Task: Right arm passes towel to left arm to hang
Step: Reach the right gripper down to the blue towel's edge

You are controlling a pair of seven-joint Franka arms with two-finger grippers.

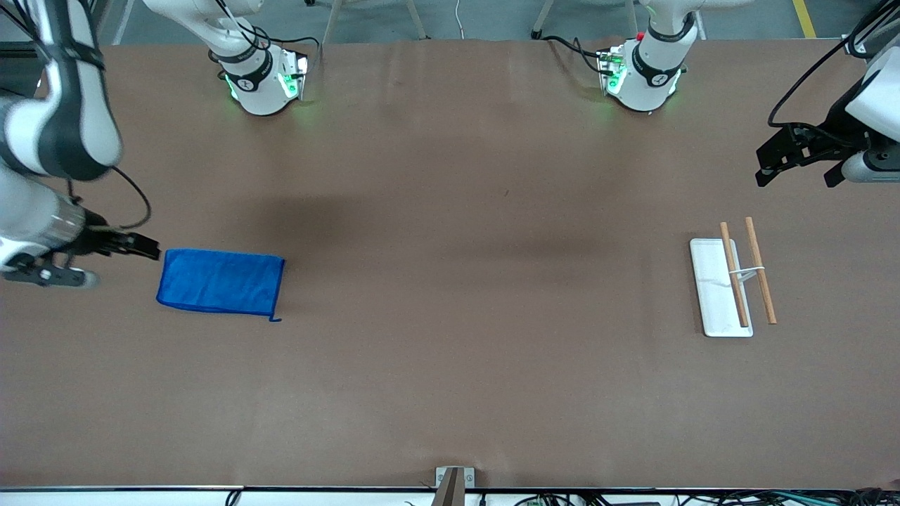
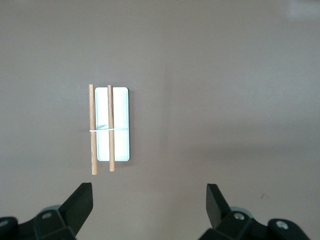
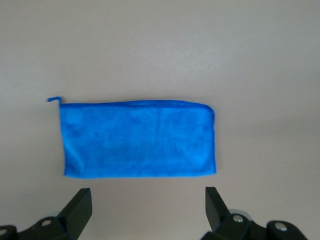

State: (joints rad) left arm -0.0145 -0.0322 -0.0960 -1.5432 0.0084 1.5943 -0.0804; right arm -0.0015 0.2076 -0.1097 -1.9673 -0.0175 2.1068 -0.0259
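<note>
The blue towel's long side shows a doubled edge [image 3: 172,104], so the towel [image 1: 221,282] will hang down in layers that stay together when the robot lifts it.
The bright blue towel [image 1: 221,282] lies flat on the brown table toward the right arm's end, with a loose thread at one corner. It also shows in the right wrist view [image 3: 139,140]. My right gripper [image 1: 123,264] is open and empty, over the table above the towel's long edge and apart from it; its jaws frame bare table in the right wrist view [image 3: 148,200]. My left gripper [image 1: 798,176] is open and empty, held over the table at the left arm's end [image 2: 150,197].
A small rack [image 1: 731,284] with a white flat base and two wooden rods stands toward the left arm's end, also seen in the left wrist view [image 2: 112,125]. The two arm bases stand along the table's edge farthest from the front camera.
</note>
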